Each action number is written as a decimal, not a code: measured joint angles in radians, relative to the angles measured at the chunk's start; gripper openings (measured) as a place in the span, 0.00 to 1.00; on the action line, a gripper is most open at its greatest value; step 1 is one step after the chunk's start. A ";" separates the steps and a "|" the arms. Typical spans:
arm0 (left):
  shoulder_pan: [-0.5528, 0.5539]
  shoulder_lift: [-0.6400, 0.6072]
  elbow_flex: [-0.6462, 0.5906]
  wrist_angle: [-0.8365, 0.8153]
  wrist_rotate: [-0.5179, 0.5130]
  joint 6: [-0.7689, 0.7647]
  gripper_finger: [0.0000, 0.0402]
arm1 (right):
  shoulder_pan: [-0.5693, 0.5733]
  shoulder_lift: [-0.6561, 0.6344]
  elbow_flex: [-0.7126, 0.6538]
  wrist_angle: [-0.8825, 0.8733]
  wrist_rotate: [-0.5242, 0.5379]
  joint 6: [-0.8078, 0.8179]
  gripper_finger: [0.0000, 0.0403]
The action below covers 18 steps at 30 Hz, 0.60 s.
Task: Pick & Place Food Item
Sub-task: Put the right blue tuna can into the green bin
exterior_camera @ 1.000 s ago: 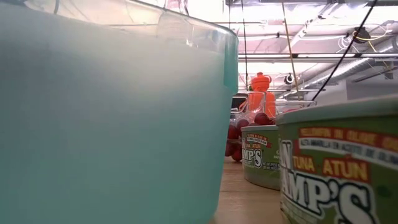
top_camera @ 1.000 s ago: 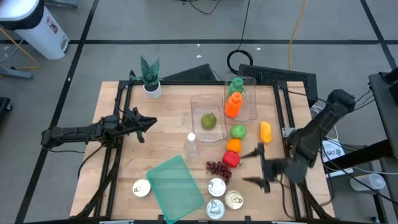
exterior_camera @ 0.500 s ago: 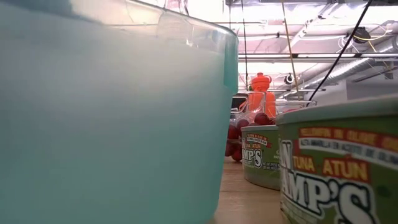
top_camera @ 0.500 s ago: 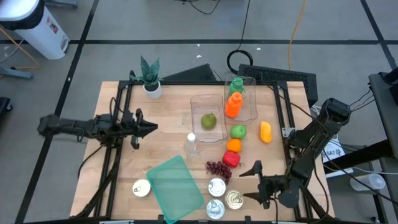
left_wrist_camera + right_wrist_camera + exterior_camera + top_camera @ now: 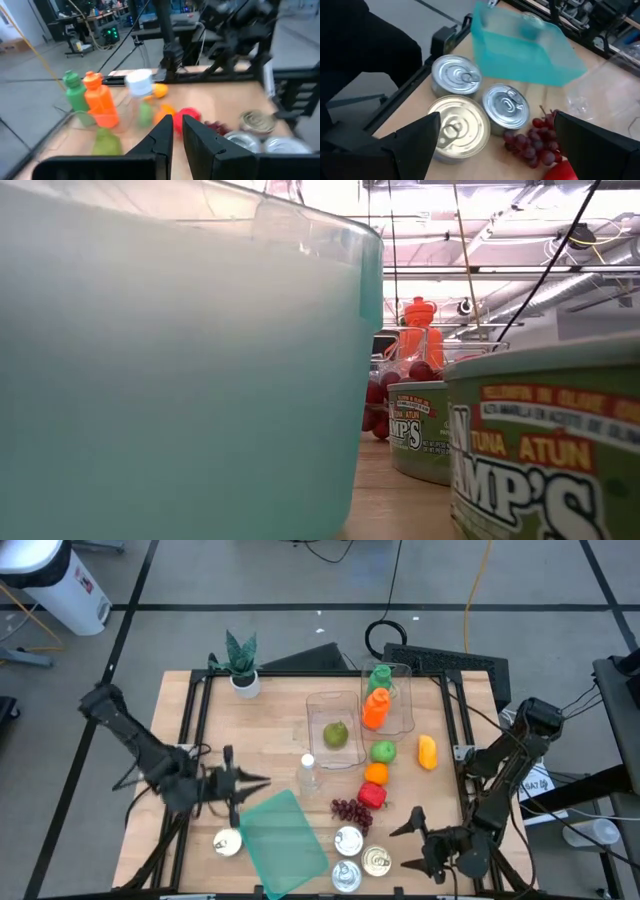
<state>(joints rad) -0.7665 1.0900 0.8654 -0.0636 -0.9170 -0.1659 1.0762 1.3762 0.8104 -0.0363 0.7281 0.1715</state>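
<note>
The gold can's near rim (image 5: 388,863) faces my open right gripper, free of the silver cans, so I should keep approaching that rim (image 5: 445,151) until my fingers pinch it.
The food lies at the table's middle right: purple grapes (image 5: 348,810) (image 5: 532,140), a red item (image 5: 372,794), an orange (image 5: 376,773), a green apple (image 5: 383,751), a yellow item (image 5: 427,751), and a green fruit (image 5: 335,733) inside a clear container (image 5: 322,705). My right gripper (image 5: 408,837) (image 5: 497,120) hovers open just right of the cans, its fingers aimed at the cans and grapes. My left gripper (image 5: 262,780) (image 5: 177,125) is shut and empty, level above the table at the teal bin's left far corner. Neither gripper shows in the low view.
A teal bin (image 5: 282,830) (image 5: 180,360) stands at the near middle. Three tuna cans (image 5: 348,839) (image 5: 456,75) stand right of it and one can (image 5: 228,842) left. A water bottle (image 5: 308,772), green and orange bottles (image 5: 376,695) in a clear tub, and a potted plant (image 5: 241,665) stand farther back.
My left gripper has swung from the table's left side toward the near edge and rightward, rising, and now points across the table to the right; it has stayed shut. My right gripper has gone down and toward the near edge, closer to the cans, and has stayed open.
</note>
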 joint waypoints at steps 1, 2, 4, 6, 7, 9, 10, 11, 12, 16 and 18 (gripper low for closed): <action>-0.024 0.020 0.017 0.010 -0.015 -0.034 0.13 | 0.006 0.000 0.000 0.000 0.000 -0.001 0.94; -0.045 0.042 0.033 0.020 -0.025 -0.068 0.13 | 0.013 0.000 0.000 0.000 0.000 -0.002 0.94; -0.076 0.097 0.059 0.051 -0.044 -0.115 0.13 | 0.026 0.000 0.000 -0.005 -0.005 -0.008 0.94; -0.098 0.172 0.080 0.082 -0.062 -0.146 0.13 | 0.035 0.000 0.000 -0.011 -0.031 -0.016 0.94; -0.101 0.214 0.095 0.102 -0.061 -0.160 0.13 | 0.040 0.000 0.000 -0.014 -0.036 -0.017 0.94; -0.099 0.305 0.137 0.142 -0.061 -0.185 0.13 | 0.046 0.000 0.000 -0.015 -0.052 -0.025 0.94; -0.097 0.353 0.165 0.154 -0.062 -0.191 0.13 | 0.051 0.000 0.000 -0.016 -0.053 -0.032 0.94; -0.097 0.402 0.196 0.159 -0.062 -0.196 0.13 | 0.055 0.003 0.000 -0.017 -0.055 -0.042 0.94; -0.096 0.454 0.229 0.161 -0.065 -0.199 0.13 | 0.058 0.007 0.000 -0.017 -0.058 -0.058 0.94; -0.098 0.646 0.391 0.171 -0.100 -0.180 0.13 | 0.058 0.031 0.000 -0.012 -0.080 -0.109 0.94; -0.095 0.726 0.472 0.171 -0.112 -0.174 0.13 | 0.056 0.053 0.000 -0.005 -0.086 -0.121 0.94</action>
<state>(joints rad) -0.8617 1.8159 1.3378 0.1078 -1.0293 -0.3395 1.1323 1.4290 0.8101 -0.0416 0.6425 0.0503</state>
